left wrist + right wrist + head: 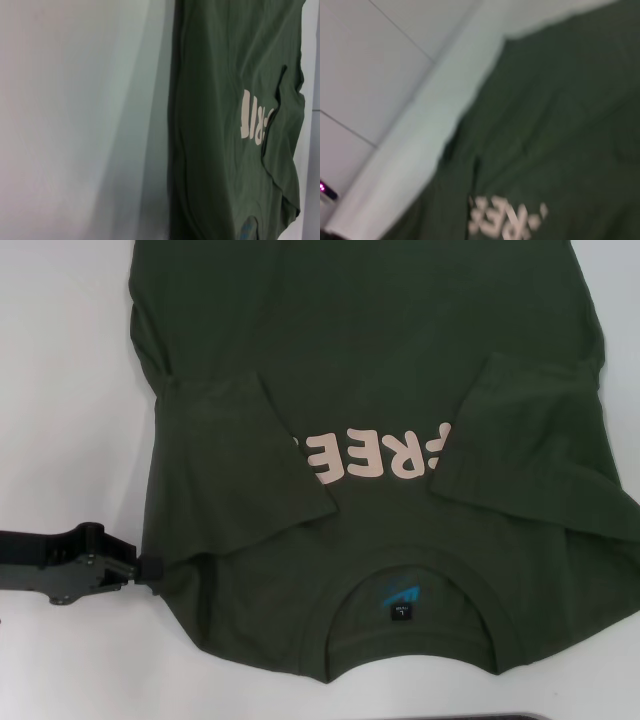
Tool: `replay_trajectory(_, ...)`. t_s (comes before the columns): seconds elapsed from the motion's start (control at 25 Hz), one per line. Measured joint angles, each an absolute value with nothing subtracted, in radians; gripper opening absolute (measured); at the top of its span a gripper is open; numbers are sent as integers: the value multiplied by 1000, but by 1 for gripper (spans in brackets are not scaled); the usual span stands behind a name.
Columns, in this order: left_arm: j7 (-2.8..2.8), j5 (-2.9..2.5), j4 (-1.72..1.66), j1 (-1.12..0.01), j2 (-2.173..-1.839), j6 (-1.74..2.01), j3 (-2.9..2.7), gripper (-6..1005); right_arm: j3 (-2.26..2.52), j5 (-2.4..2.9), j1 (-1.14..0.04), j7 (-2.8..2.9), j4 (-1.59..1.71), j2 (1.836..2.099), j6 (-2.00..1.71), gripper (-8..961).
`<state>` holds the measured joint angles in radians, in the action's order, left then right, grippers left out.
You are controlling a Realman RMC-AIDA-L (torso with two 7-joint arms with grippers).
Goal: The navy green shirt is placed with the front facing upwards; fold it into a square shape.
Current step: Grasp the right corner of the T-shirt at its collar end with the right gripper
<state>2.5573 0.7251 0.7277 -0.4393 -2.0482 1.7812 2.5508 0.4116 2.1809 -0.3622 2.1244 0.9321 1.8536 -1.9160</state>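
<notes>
The shirt's sleeves are folded over the chest (525, 445). My right gripper goes on moving toward the free shoulder edge (630, 538) across from my left gripper and closes there.
The navy green shirt (370, 360) lies front up on the white table (60, 390), with its neck toward me and both sleeves folded in over the chest. The pale pink letters (375, 453) show between the sleeves, and the neck label (403, 600) sits inside the collar. My left gripper (150, 570) is at the shirt's left shoulder edge, low on the table, its fingertips closed on the cloth there. The left wrist view shows the shirt (225, 125) from the side. The right wrist view looks down on the shirt (560, 135) from above. My right gripper is out of view.
Bare white table lies to the left of the shirt and a strip (620, 300) shows at the right. A dark edge (520, 716) runs along the bottom near me. The floor tiles (365, 65) show beyond the table's edge in the right wrist view.
</notes>
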Motion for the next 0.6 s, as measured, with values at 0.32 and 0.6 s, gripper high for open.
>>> replay_trajectory(0.32,2560,726,729,-450,-2040,1775,2554,8,407,2512,-402,2244,937,1796,-1982,819)
replay_trajectory(0.6,2561,727,730,-462,-2040,1782,2554,13,423,2599,-417,2253,923,1804,-1982,819)
